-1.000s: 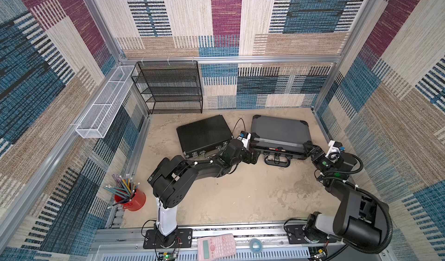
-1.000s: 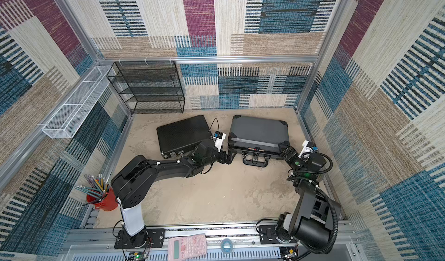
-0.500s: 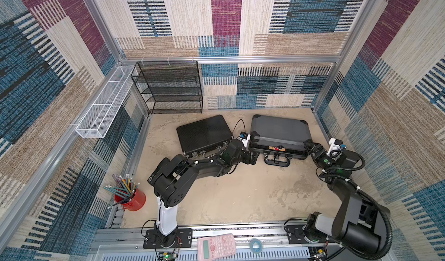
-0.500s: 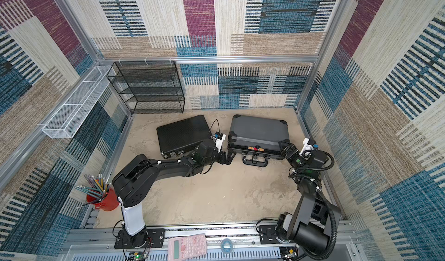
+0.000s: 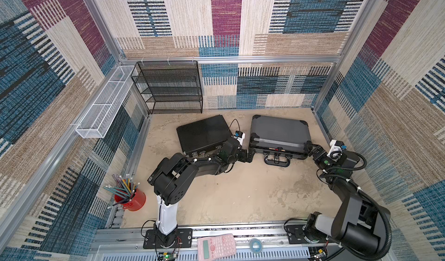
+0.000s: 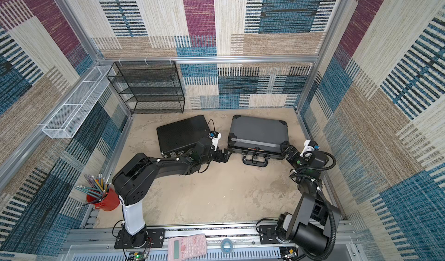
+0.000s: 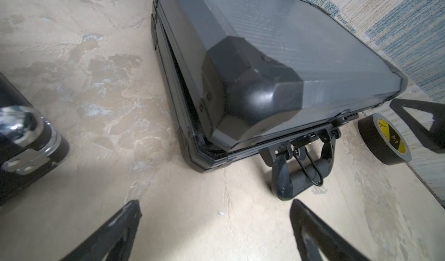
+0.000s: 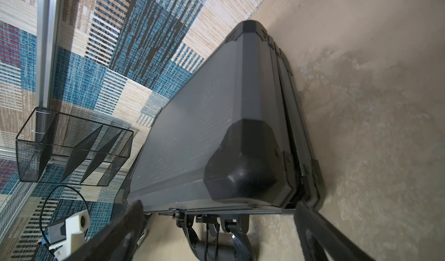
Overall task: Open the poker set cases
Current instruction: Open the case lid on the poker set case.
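Observation:
The grey case's lid is already open a little, with a narrow gap above its base, so next my right gripper lifts the lid's front corner and swings it back.
Two poker set cases lie flat at the back of the floor. The slim black ribbed case is on the left. The bulkier grey case is on the right, its thick handle facing front. A narrow gap shows between its lid and base at the front corners. My left gripper is open, low at the grey case's front left corner, with bare floor between its fingers. My right gripper is open and straddles the front right corner.
A black mesh shelf and a white wire basket stand at the back left. A red cup of pencils sits front left. A pink calculator lies on the front rail. A black-and-yellow tape roll rests by the right wall.
My right gripper has stayed at the grey case's front right corner. The left gripper has moved a little to the left, away from the grey case.

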`<state>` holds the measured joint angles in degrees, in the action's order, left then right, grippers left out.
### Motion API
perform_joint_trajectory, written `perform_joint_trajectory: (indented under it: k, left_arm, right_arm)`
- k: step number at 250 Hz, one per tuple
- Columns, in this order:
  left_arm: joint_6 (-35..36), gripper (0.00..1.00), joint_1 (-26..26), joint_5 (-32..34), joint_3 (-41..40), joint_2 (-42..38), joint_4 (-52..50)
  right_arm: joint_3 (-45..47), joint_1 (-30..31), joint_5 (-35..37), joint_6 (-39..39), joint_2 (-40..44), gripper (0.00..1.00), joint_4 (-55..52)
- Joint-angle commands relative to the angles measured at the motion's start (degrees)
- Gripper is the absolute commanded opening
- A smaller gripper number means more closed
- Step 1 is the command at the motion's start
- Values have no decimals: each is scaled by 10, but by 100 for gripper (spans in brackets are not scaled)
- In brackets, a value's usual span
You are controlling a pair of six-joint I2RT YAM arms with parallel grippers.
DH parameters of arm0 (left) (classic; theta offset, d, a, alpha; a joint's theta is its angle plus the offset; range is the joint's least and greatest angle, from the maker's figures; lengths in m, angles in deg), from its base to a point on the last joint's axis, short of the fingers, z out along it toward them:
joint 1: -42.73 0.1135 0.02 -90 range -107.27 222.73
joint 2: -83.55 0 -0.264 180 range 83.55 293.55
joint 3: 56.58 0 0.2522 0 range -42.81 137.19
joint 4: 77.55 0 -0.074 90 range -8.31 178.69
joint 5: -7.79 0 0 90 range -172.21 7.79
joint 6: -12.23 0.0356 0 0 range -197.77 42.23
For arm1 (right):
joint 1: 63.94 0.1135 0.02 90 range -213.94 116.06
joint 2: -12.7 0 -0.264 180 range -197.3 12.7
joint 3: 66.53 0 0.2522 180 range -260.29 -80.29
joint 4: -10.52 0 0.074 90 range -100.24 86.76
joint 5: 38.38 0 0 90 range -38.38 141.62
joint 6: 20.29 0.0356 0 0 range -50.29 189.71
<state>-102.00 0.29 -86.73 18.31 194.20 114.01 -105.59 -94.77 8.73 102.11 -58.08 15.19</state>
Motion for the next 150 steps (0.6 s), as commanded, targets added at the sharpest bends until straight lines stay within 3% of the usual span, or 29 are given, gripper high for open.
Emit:
perform_joint_trajectory:
  k: [1,104,150]
  left_arm:
    - [-12,99,-1,-14,-3,0,23]
    - [-3,99,1,-50,14,14,17]
    - [1,97,4,-64,32,23,-7]
  right_arm:
    - [6,0,-11,-2,-9,99,37]
    - [2,-1,-78,54,-84,99,139]
    - [-5,-1,-94,67,-76,99,151]
